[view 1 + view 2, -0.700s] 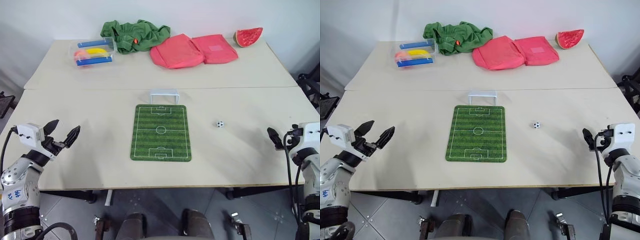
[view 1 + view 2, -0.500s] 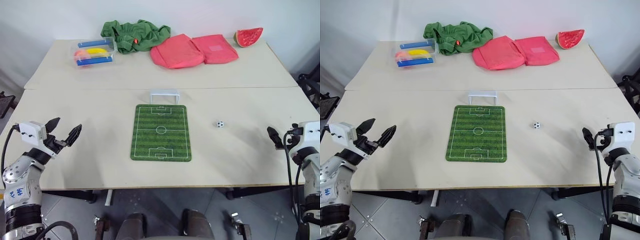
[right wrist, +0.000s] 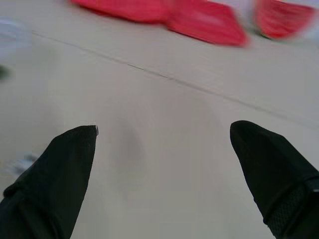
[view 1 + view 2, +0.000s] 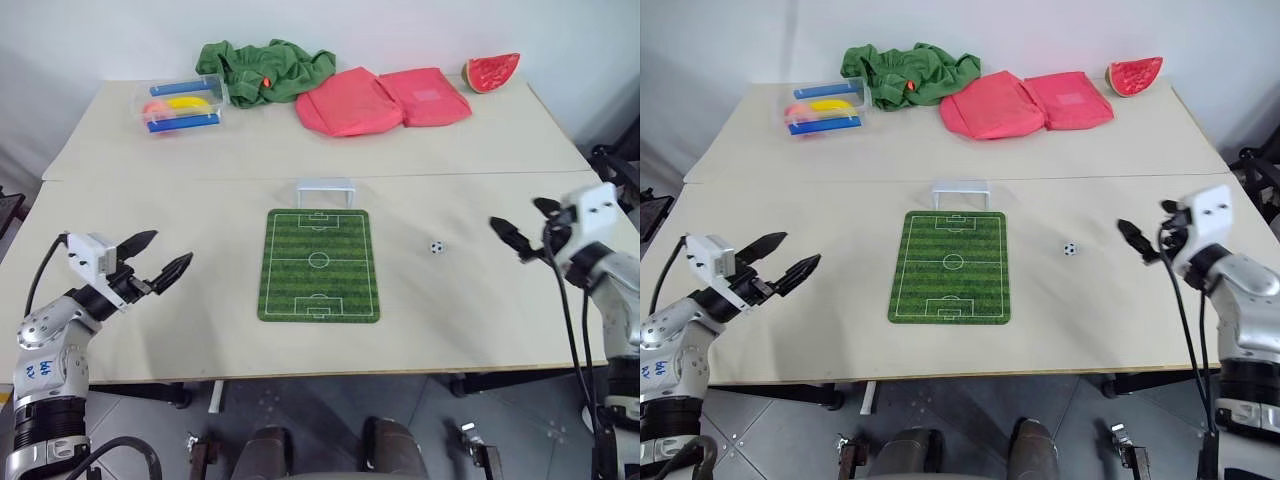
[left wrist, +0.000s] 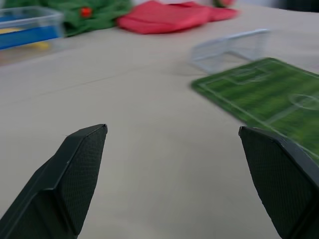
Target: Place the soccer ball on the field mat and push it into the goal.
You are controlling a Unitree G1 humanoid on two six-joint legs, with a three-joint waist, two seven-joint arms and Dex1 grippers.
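Note:
My gripper is going to set the soccer ball (image 4: 437, 247) down on the field mat (image 4: 318, 266), which lies flat to its edges, so the ball should stay in place.
The field mat (image 4: 320, 265), green with white pitch lines, lies flat at the middle of the table. At its far end stands the small white goal (image 4: 326, 190). The soccer ball (image 4: 437, 247), tiny and black-and-white, rests on bare table to the right of the mat. My right gripper (image 4: 514, 213) hovers open to the right of the ball, a short way off and touching nothing. Over the table's front left, well left of the mat, my left gripper (image 4: 172, 250) is open and empty. The left wrist view shows the mat (image 5: 269, 94) and the goal (image 5: 234, 47) beyond its open fingers (image 5: 75, 174).
Along the table's far side lie a clear plastic box (image 4: 180, 105) of coloured items, a crumpled green cloth (image 4: 265, 68), red cloth pieces (image 4: 380, 98) and a watermelon slice (image 4: 492, 72). A seam (image 4: 200, 181) runs across the table just behind the goal.
My right gripper has risen and swung in to the left, closer to the ball. My left gripper has moved a little to the right toward the mat. Both stay open; ball, mat and goal are unmoved.

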